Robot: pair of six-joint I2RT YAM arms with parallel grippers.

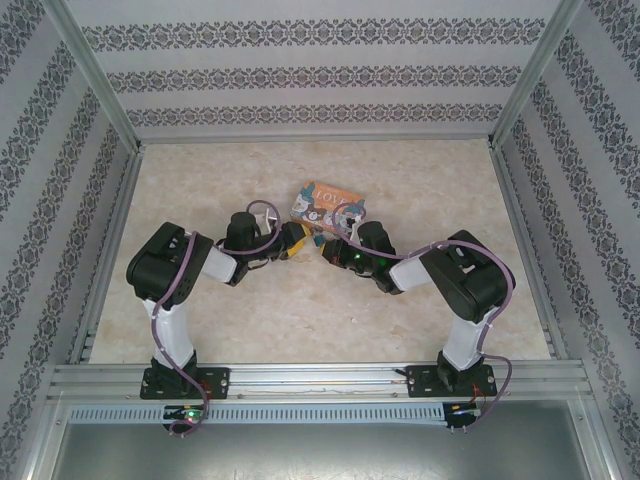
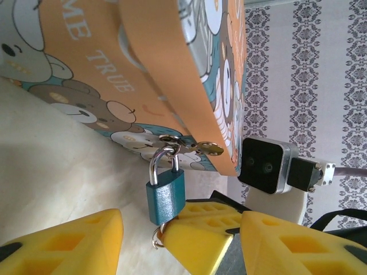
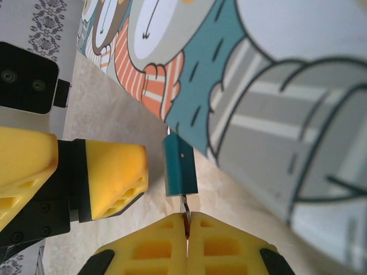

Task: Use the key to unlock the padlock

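Next, I grip the padlock body (image 2: pixel 166 196) with my left gripper to keep it still before my right gripper turns the key, because the teal padlock hangs loose from the latch (image 2: pixel 171 150).
The teal padlock (image 2: pixel 166 197) hangs by its silver shackle from the brass latch (image 2: pixel 189 146) of the orange-rimmed picture tin (image 2: pixel 172 69). My right gripper (image 3: pixel 186 220) is shut on the thin dark key (image 3: pixel 184 205), whose tip enters the bottom of the padlock (image 3: pixel 179 166). In the left wrist view the right gripper's yellow fingers (image 2: pixel 200 235) press under the padlock body, and a small key ring (image 2: pixel 156 238) sticks out beside them. My left gripper (image 2: pixel 182 229) is part open, its fingers either side of the padlock without touching it. In the top view the left gripper (image 1: pixel 290 242) and right gripper (image 1: pixel 322 245) meet in front of the tin (image 1: pixel 325 205).
The tin lies on the pale marbled table (image 1: pixel 200 200), close above and behind the padlock. The right wrist's camera housing (image 2: pixel 266 166) sits just right of the tin's corner. One left finger (image 3: pixel 112 175) stands close to the left of the padlock. Patterned walls enclose the table.
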